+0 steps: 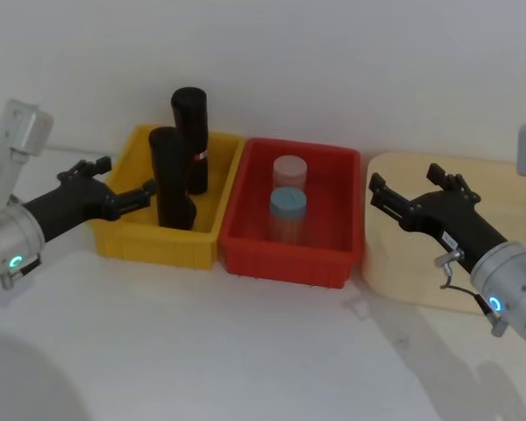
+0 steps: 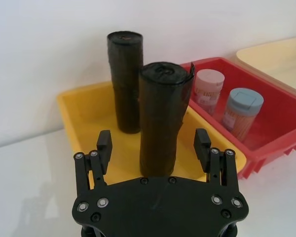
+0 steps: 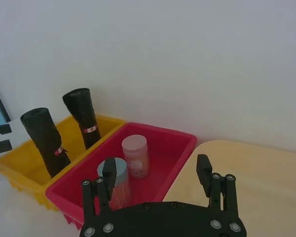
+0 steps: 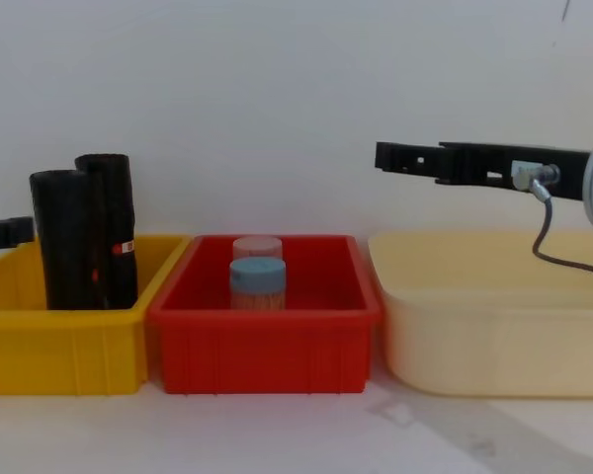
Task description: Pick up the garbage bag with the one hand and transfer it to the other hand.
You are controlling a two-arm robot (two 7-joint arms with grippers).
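Note:
I expect the garbage bag (image 2: 160, 128) to stay rolled up and hang straight when I lift it, because the tightly wound top (image 2: 164, 73) looks compact except for one loose corner.
The garbage bag (image 1: 171, 180), a thick black roll, stands upright at the front of the yellow bin (image 1: 149, 250). From the chest it is the left roll (image 4: 64, 237). My left gripper (image 1: 130, 177) is open beside the bag's left side at mid height, one fingertip close to it. In the left wrist view the bag (image 2: 163, 118) stands just ahead of the open left gripper (image 2: 153, 139), in line with the gap between its fingers. My right gripper (image 1: 404, 175) hovers open above the cream tray (image 1: 403, 272), holding nothing. The right wrist view shows it (image 3: 156, 165) apart from the bag (image 3: 44, 138).
A slimmer black roll (image 1: 191, 140) with a red-and-white label stands behind the bag in the same bin. The red bin (image 1: 285, 263) in the middle holds two jars, one pink-lidded (image 1: 289, 171) and one blue-lidded (image 1: 287, 206). A white wall runs close behind the bins.

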